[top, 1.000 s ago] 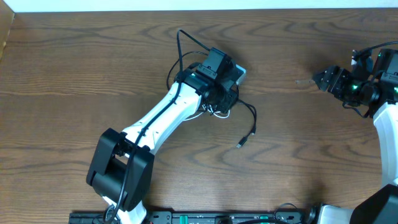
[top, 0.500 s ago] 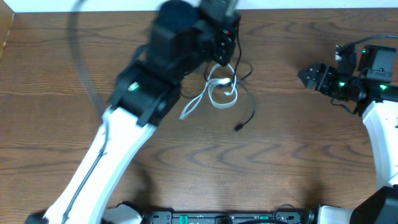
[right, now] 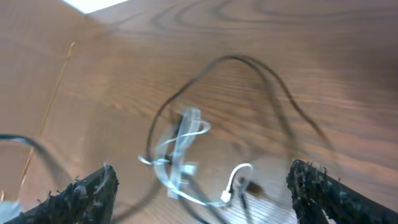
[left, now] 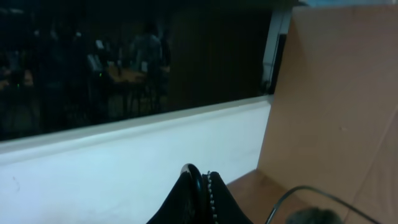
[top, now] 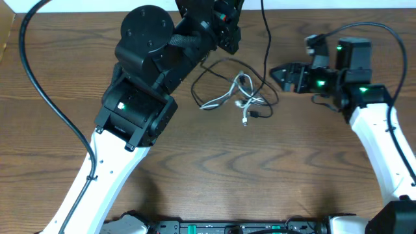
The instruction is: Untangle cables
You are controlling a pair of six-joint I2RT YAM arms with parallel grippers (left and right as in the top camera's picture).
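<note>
Next, my right gripper grabs the white knot (top: 251, 100) and pulls away, because my left gripper is holding the black cable up and the black loop (top: 193, 91) goes around the white cable.
The white cable (top: 238, 91) lies in a loose knot on the table, and the black cable (top: 218, 67) loops around it. One black strand rises steeply to the top edge of the overhead view. My left gripper (top: 226, 19) is raised high near the back edge. In the left wrist view its jaws (left: 202, 177) are pressed together on a thin black cord. My right gripper (top: 281, 76) is open just right of the tangle, pointing at it. The right wrist view shows the white cable (right: 181, 149) and the black loop (right: 249, 65) ahead of its spread fingers (right: 202, 186).
The left arm's body (top: 143, 78) hangs over the table's left middle, and its thick black wire (top: 29, 58) arcs on the left. A white wall and a wooden side panel (left: 336, 93) are at the back.
The left arm has swung up and back, lifting one black strand and spreading the tangle out to the right. The right gripper has moved left toward the cables.
</note>
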